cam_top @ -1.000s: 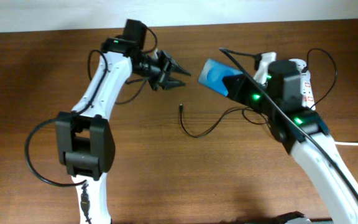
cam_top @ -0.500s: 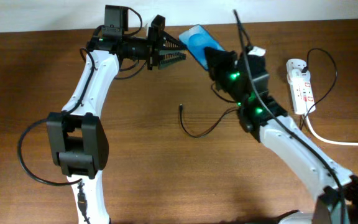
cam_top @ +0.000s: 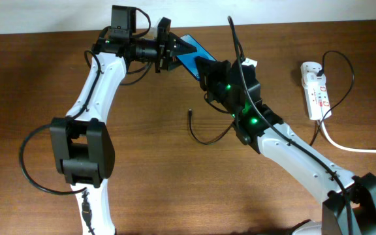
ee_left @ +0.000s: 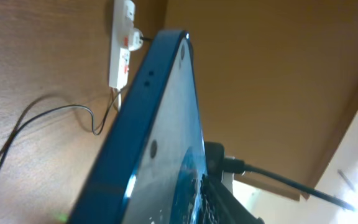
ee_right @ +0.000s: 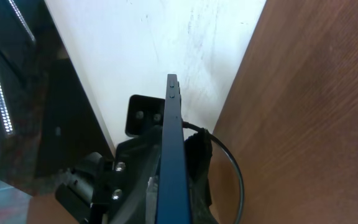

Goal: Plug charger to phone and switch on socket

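Next, I take the phone with my left gripper before I pick up the connector [cam_top: 190, 113] with my right gripper, because my right gripper covers the phone's end [cam_top: 195, 71] where the charger must go.
The phone [cam_top: 189, 53], blue and slim, is held in the air near the table's back edge. My right gripper [cam_top: 205, 68] is shut on its right end. My left gripper [cam_top: 173, 53] is open, with a finger on either side of the phone's left end. In the left wrist view the phone [ee_left: 160, 124] stands large in the middle, with the table and socket visible around it. In the right wrist view it [ee_right: 169, 143] is edge-on with the left gripper [ee_right: 135, 180] behind it. The charger [cam_top: 211, 138] lies loose on the table, its connector tip [cam_top: 190, 112] free. The socket [cam_top: 314, 88] lies at the right and also shows in the left wrist view [ee_left: 122, 46].
A thick white cord [cam_top: 344, 145] runs from the socket off the right edge. The white wall [cam_top: 253, 12] borders the table's back edge just behind the phone. Both grippers meet at the phone above the table's back middle.
My right gripper has carried the phone a short way leftward, to the left gripper. The left gripper has turned toward it, and its fingers now straddle the phone's end.
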{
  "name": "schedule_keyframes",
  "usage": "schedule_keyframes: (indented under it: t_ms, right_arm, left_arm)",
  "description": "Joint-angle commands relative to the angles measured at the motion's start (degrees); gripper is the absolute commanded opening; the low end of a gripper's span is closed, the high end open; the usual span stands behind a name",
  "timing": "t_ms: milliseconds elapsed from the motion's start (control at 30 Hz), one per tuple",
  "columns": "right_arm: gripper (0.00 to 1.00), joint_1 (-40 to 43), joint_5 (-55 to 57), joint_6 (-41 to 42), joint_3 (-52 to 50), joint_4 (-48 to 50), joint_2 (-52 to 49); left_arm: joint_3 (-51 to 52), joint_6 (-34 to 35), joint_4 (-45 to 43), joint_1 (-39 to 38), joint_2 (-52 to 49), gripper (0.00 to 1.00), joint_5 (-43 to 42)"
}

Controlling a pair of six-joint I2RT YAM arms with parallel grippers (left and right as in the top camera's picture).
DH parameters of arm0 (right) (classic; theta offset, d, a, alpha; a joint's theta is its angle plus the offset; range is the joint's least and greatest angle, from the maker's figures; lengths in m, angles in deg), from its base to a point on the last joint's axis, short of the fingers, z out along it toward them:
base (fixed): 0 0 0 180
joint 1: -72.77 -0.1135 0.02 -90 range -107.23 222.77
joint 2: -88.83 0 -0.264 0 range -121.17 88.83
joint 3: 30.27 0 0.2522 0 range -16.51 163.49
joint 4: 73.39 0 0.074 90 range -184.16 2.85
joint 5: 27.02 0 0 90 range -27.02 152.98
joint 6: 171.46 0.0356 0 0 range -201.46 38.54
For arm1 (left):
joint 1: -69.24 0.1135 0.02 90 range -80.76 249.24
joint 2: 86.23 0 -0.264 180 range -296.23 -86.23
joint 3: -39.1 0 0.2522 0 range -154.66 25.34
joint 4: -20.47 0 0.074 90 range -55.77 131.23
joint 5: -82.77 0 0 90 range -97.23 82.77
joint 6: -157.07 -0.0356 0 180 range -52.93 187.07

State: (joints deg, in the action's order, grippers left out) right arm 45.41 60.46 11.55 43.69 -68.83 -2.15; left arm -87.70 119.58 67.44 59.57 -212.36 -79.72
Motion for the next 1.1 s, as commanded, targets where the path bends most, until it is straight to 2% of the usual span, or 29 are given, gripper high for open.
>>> schedule_keyframes:
  t_ms: [0,67,267,400,600,667,767,833,867,900,1067]
  right_arm:
    - [0.04,-1.36,0.26,3.89,1.11,0.35,-1.64]
    - [0.04,-1.55,1.18,5.09,1.11,0.39,-2.8]
    - [0.04,-1.53,4.11,6.95,1.11,0.61,-3.21]
    - [0.04,-3.58,4.79,6.95,1.11,0.61,-3.26]
    - [0.05,-4.13,4.74,6.93,1.11,0.59,-3.26]
    - [0.16,-4.13,4.76,6.93,1.11,0.59,-3.26]
    - [0.46,-4.13,4.76,6.91,1.11,0.59,-3.26]
    - [0.75,-4.09,4.79,6.91,1.11,0.59,-3.26]
    - [0.93,-4.02,4.79,6.38,1.11,0.57,-3.26]
    - [0.98,-3.61,4.66,2.43,1.11,0.57,-3.26]
    - [0.98,1.68,-6.25,-13.46,1.11,-0.17,-3.15]
  left_arm:
    - [-0.55,2.36,-2.01,-0.2,0.35,0.23,2.01]
    - [-0.55,3.91,-3.72,-0.17,0.35,0.18,1.99]
    - [-0.55,4.5,-4.94,-0.2,0.35,0.15,2.05]
    - [-0.55,7.34,-5.79,-0.46,0.35,0.0,4.5]
    - [-0.55,8.13,-7.1,-0.44,0.35,0.0,5.66]
    - [-0.55,8.13,-7.1,-0.44,0.35,0.0,6.38]
    - [-0.55,8.11,-8.57,-0.39,0.35,0.0,6.36]
    - [-0.55,8.11,-9.81,-0.37,0.35,0.0,6.38]
    - [-0.55,8.0,-10.23,-0.28,0.35,0.0,6.36]
    - [-0.55,6.19,-10.21,0.24,0.35,0.0,6.05]
    - [-0.52,0.26,-9.99,5.38,0.35,0.0,3.52]
